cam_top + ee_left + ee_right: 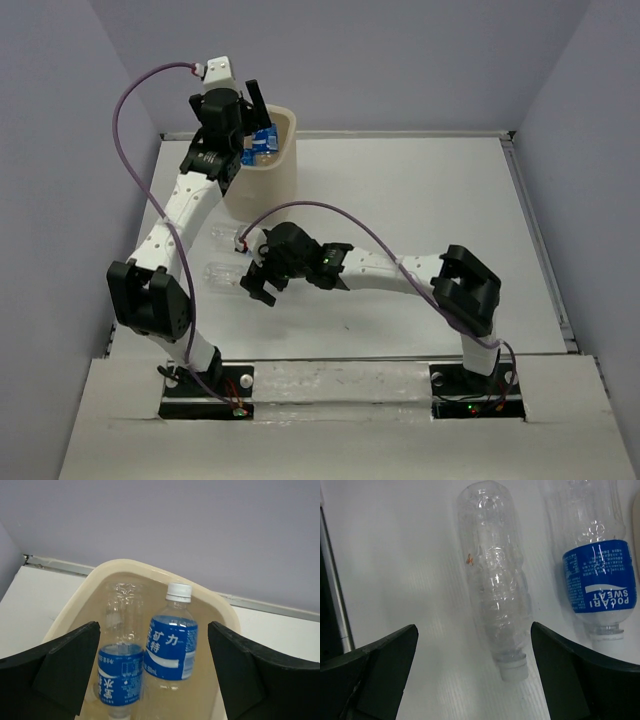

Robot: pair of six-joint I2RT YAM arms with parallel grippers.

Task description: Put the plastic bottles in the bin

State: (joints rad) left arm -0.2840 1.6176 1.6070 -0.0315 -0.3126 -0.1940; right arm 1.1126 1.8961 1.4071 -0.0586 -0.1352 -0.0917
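My empty left gripper should move back because it is blocking the bin's opening [274, 138], while my right gripper grabs the unlabelled bottle [223, 277] and takes it to the bin.
The cream-beige bin [262, 182] stands at the back left. My left gripper [254, 118] hovers over its rim, open and empty. In the left wrist view [152, 680] two blue-labelled bottles are inside the bin [165, 575]: one cap up [170, 645], one cap down [120, 672]. My right gripper [259, 288] is open just above the table. In its wrist view [472, 675] the unlabelled bottle [495, 580] lies between the jaws with its cap towards me, untouched. A blue-labelled bottle [600, 575] lies beside it. Both also show in the top view [218, 275], [227, 237].
The white table is walled by grey panels on the left, back and right. A metal strip [540, 240] runs along the table's right edge. The left arm's purple cable [135, 150] loops over the left side.
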